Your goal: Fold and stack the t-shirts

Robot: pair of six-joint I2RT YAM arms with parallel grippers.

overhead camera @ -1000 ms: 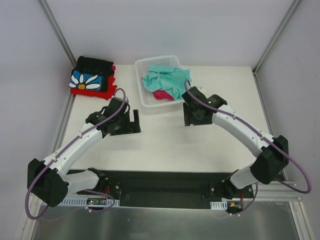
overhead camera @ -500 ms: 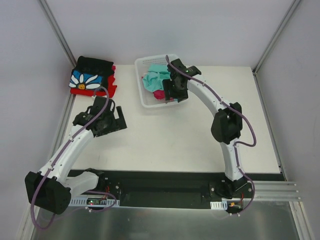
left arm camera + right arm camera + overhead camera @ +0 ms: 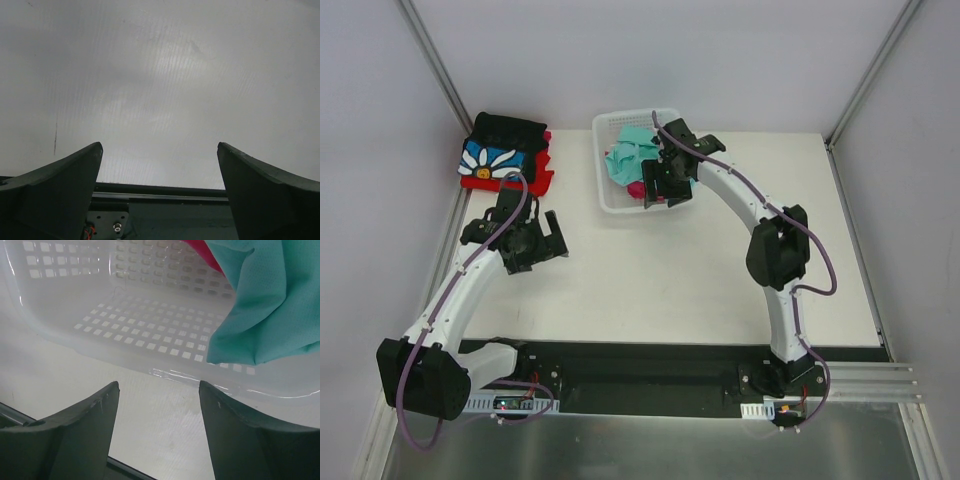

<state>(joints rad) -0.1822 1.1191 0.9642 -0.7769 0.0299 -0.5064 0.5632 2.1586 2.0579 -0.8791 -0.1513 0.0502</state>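
The white basket (image 3: 618, 194) fills the back centre, so next my right gripper drags the basket to the right by the end farthest from the black t-shirt to free up the folding space.
A white lattice basket (image 3: 608, 196) at the back centre holds a crumpled mint-teal t-shirt (image 3: 628, 156) and a magenta-pink t-shirt (image 3: 635, 188). At the back left a folded black t-shirt with a white daisy on blue (image 3: 496, 158) lies on a folded red t-shirt (image 3: 540, 183). My right gripper (image 3: 656, 190) is open at the basket's near right side. Its wrist view shows the gripper (image 3: 159, 385) low over the table, facing the basket's wall (image 3: 135, 315), where a flap of the teal t-shirt (image 3: 260, 300) hangs. My left gripper (image 3: 552, 238) is open and empty over bare table (image 3: 160, 75).
Grey enclosure walls with metal corner posts (image 3: 435, 60) stand close on the left, back and right. The black base rail (image 3: 650, 372) runs along the near edge. White table surface (image 3: 670, 270) lies between the two arms.
My right arm has swung up and left from mid-table to the basket's near side. The left arm has drawn back to the left. Both grippers stayed open.
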